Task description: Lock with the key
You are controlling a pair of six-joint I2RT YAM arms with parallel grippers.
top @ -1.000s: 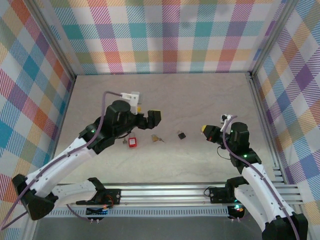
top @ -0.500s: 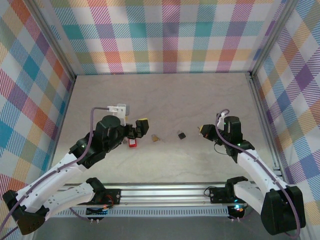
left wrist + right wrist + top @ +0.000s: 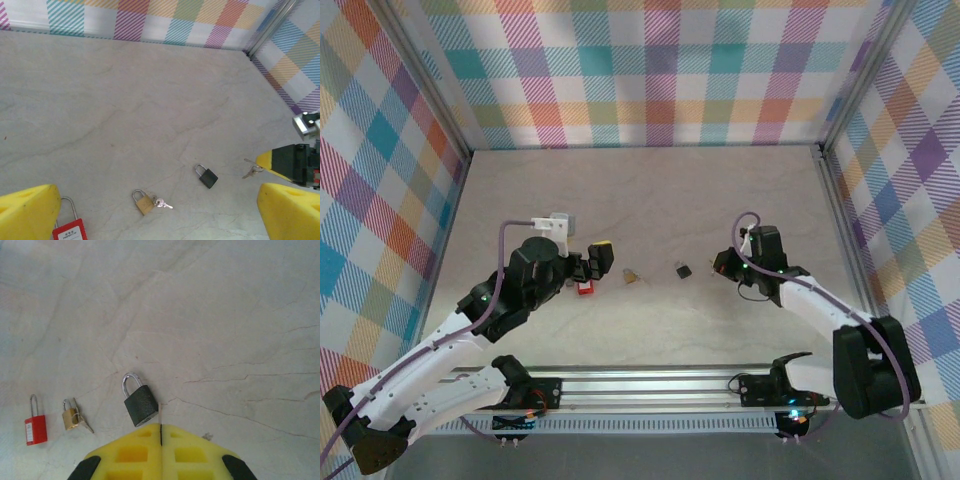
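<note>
My right gripper should keep going and let go of the silver key beside the black padlock [image 3: 697, 270], since the brass padlock has its key and the black padlock lies alone [image 3: 683, 270].
My right gripper [image 3: 722, 267] is shut on a small silver key [image 3: 251, 170]. The key's thin blade [image 3: 160, 414] sticks out past the closed yellow fingertips, just right of a black padlock [image 3: 140, 402] lying flat on the table. That black padlock [image 3: 682, 270] lies just left of the right gripper. My left gripper [image 3: 597, 261] hangs open with nothing in it, above and slightly behind a red padlock [image 3: 584, 288]. In the left wrist view its yellow fingers [image 3: 27, 212] frame the red padlock [image 3: 67, 232] at the bottom left corner.
A brass padlock [image 3: 631, 275] with its own key [image 3: 164, 203] beside it lies between the red and black locks. Checked walls [image 3: 650, 75] enclose the pale stone-look table [image 3: 650, 200] on three sides. An aluminium rail [image 3: 650, 385] runs along the near edge.
The left gripper has drawn back to the left and lower, over the red padlock. The right gripper, holding the key, has edged left toward the black padlock.
</note>
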